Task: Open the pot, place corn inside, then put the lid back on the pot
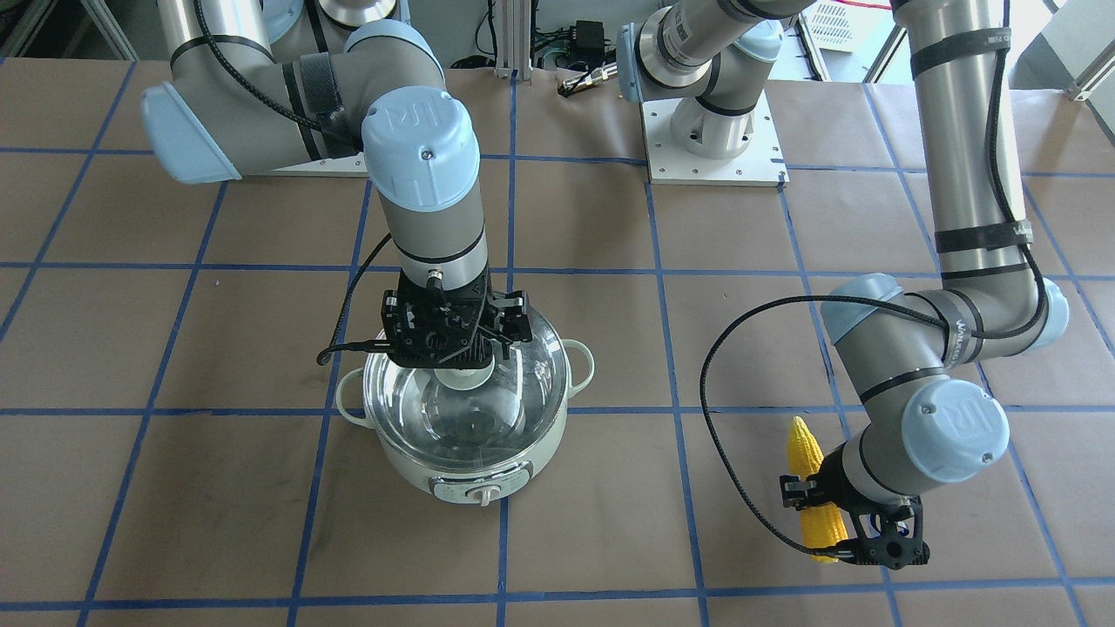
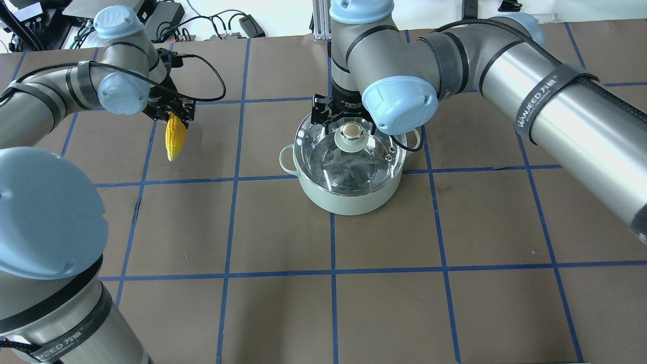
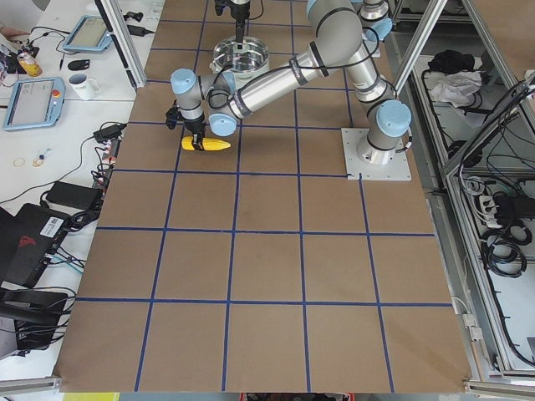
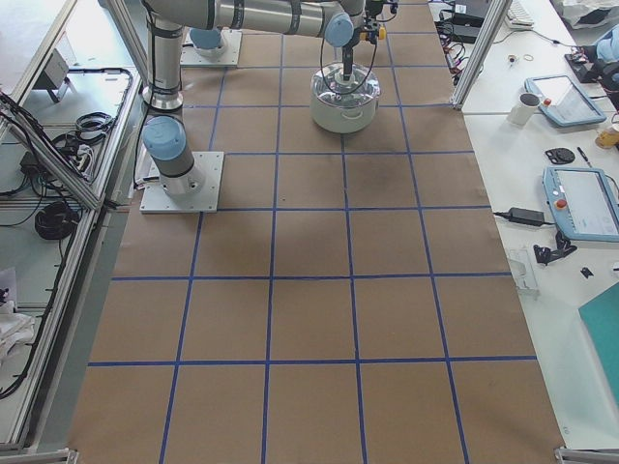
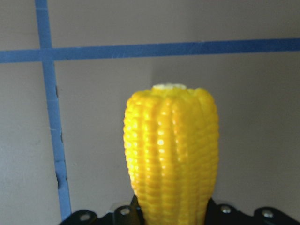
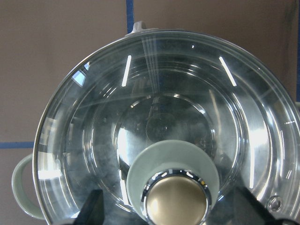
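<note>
The glass lid's smooth rim (image 1: 470,467) is sitting on the pot, so I expect the lid (image 1: 460,427) to come off and leave the pot behind when I raise the knob.
The mint-green pot (image 2: 349,199) stands mid-table with the glass lid (image 2: 371,164) seated on it. My right gripper (image 2: 352,124) is straight above the lid. In the right wrist view its two fingers (image 6: 91,208) stand apart on either side of the gold knob (image 6: 176,201), open and not touching it. My left gripper (image 2: 174,114) is shut on the yellow corn (image 2: 175,139) and holds it across its middle, low over the table and well to the pot's left. The corn's blunt end (image 5: 171,150) fills the left wrist view. From the front, the corn (image 1: 806,448) is at the lower right and the pot (image 1: 409,453) at centre.
The right arm's forearm (image 2: 556,106) stretches over the table's right half. A white base plate (image 1: 714,139) and cables sit at the robot's edge. Blue tape lines grid the brown table. Desks with tablets (image 4: 580,198) flank the table's end.
</note>
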Tool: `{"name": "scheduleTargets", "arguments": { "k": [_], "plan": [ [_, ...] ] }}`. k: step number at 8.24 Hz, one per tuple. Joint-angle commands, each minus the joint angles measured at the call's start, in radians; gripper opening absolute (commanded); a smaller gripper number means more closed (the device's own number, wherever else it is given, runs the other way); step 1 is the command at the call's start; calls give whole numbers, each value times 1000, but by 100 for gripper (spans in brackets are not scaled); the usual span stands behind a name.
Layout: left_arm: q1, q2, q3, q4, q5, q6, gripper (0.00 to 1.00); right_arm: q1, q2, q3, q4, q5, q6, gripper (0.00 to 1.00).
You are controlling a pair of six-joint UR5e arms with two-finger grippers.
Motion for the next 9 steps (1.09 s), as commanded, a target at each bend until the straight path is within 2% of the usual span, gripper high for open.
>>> {"name": "scheduleTargets", "arguments": {
  "k": [1,2,3,4,5,6,9],
  "plan": [
    [0,100,1,-95,36,-23,0,1,22,0,3,-2,2,97],
    [0,136,1,-142,41,-67,0,1,25,-1,0,-5,2,96],
    [-3,163,-1,-165,41,-115,0,1,23,-1,-1,-33,-4,87],
    [-11,180,-1,-172,40,-121,0,-1,23,-3,-1,-36,-6,68],
    [-22,193,-2,-178,40,-123,0,-1,19,-3,0,-35,2,38],
    [-31,199,-2,-179,38,-130,0,-1,19,-3,0,-24,5,31],
    [-126,217,-1,-179,37,-257,0,-1,13,-15,5,-31,10,29]
  ]
}}
